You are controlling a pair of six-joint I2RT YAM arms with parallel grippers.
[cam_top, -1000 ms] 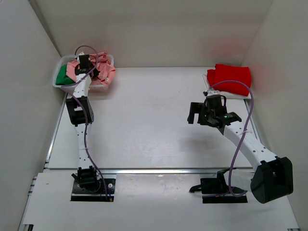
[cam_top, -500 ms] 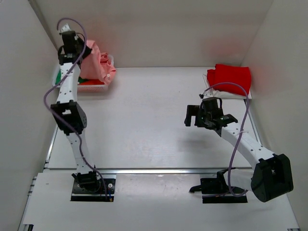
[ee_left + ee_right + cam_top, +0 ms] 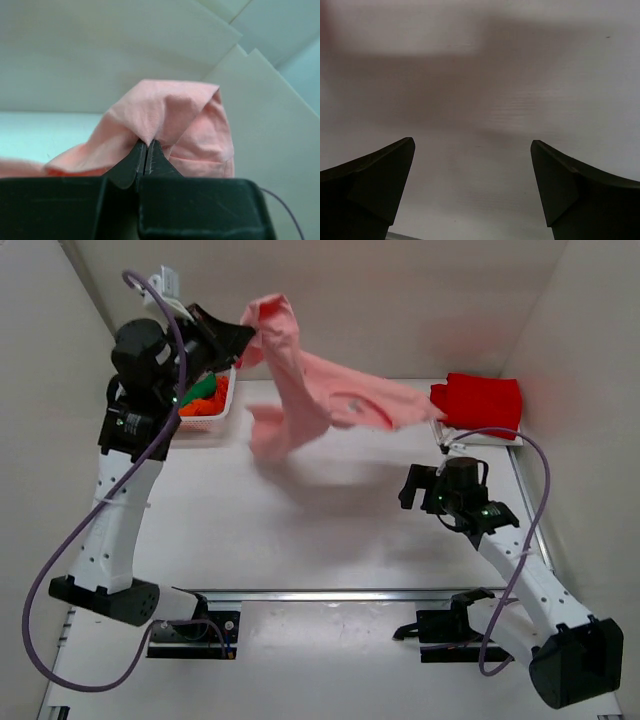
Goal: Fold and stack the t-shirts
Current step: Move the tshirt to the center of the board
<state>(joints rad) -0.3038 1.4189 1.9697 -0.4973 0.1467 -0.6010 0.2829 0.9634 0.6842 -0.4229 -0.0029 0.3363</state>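
Note:
The pink t-shirt [image 3: 303,392] hangs bunched from my left gripper alone, so I should lower it and have my right gripper take its far end [image 3: 420,406] before spreading it.
My left gripper [image 3: 248,337] is shut on the salmon-pink t-shirt [image 3: 320,400] and holds it high in the air; the cloth swings out to the right above the table. The left wrist view shows the pink cloth [image 3: 165,115] pinched between the closed fingertips. A folded bright red t-shirt [image 3: 478,402] lies at the back right. The green t-shirt [image 3: 203,388] and the orange t-shirt [image 3: 198,405] lie in the white basket [image 3: 222,410] at the back left. My right gripper [image 3: 422,487] is open and empty over bare table, its fingers [image 3: 380,180] wide apart.
White walls enclose the table on the left, back and right. A metal rail [image 3: 330,594] runs along the near edge of the table just behind the arm bases. The pink shirt's shadow falls on the middle of the table.
My left arm has risen out of the basket and swung right, pulling the pink shirt up and out into the air. The right arm has shifted slightly right and nearer.

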